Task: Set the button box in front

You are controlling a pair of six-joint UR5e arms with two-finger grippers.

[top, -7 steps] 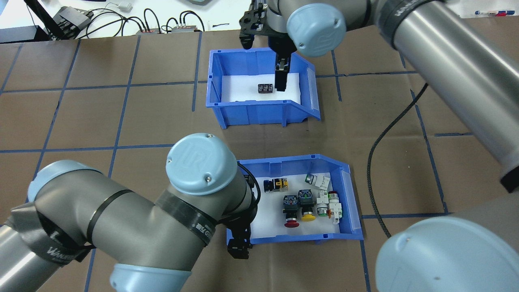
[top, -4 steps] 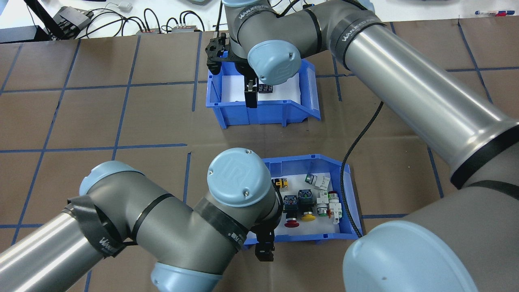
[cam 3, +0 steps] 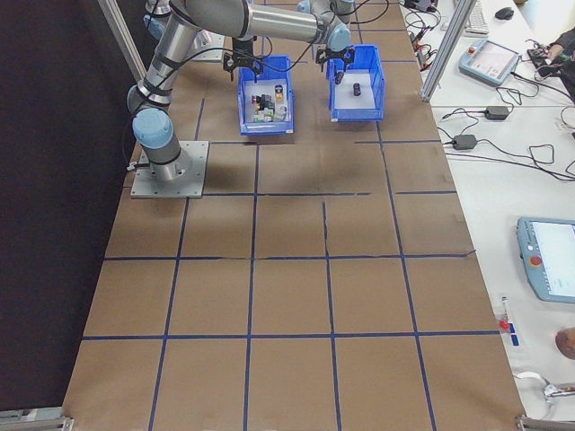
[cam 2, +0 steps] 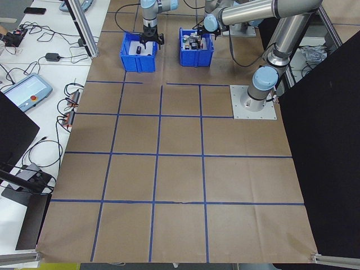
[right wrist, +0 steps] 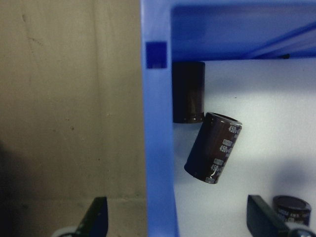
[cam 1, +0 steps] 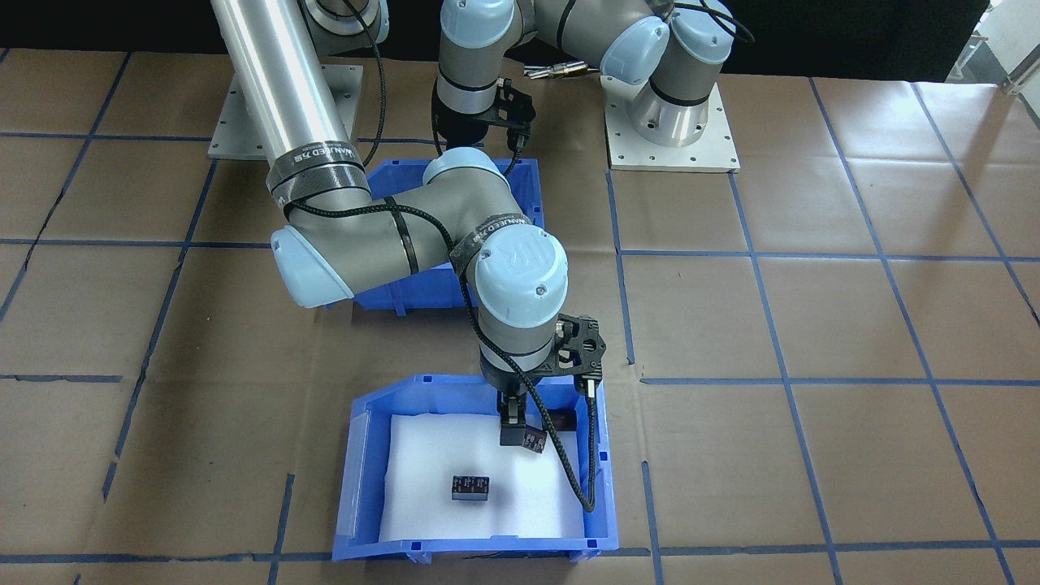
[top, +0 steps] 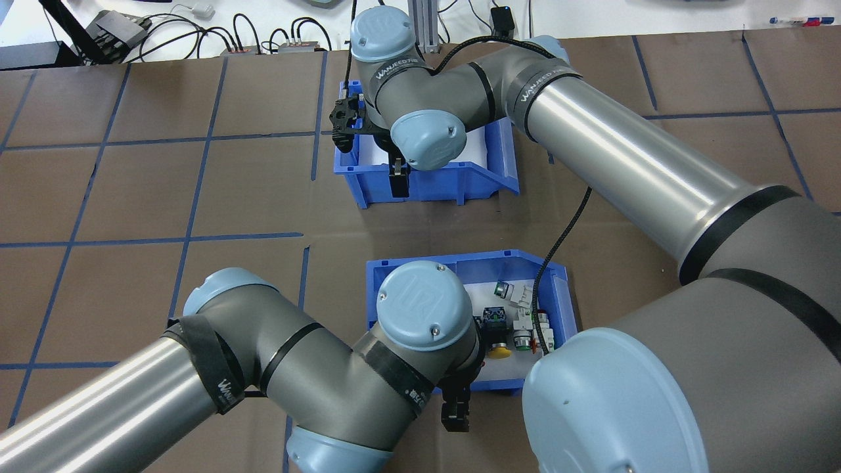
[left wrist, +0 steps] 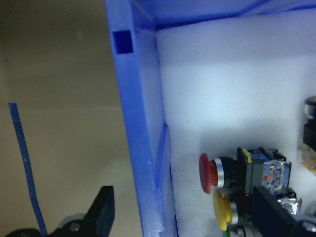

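The black cylinders point(cam 1: 470, 487) are lying loose on their sides point(right wrist: 213, 148). They will move away from the bin's held side when I carry the second blue bin.
The button box point(top: 500, 260) is the nearer blue bin, with red point(left wrist: 209, 173) and yellow point(left wrist: 225, 207) push buttons on white foam. In the front-facing view the button box point(cam 1: 390, 175) is mostly hidden behind the right arm. My left gripper point(top: 455, 414) is open and straddles the box's near wall point(left wrist: 138, 123), one finger outside and one over the foam. My right gripper point(top: 397, 182) is open too. It straddles the near wall point(right wrist: 158, 148) of the farther blue bin point(top: 447, 184), which holds black cylinders point(right wrist: 213, 148).
The two bins stand one behind the other on brown paper with blue tape lines. A black cable point(top: 558, 236) hangs from the right arm across the button box's right side. Cables and small devices point(top: 118, 29) lie past the table's far edge.
My left gripper slid right along the button box's near wall. My right gripper moved from inside the far bin, left and toward me, to that bin's near wall.
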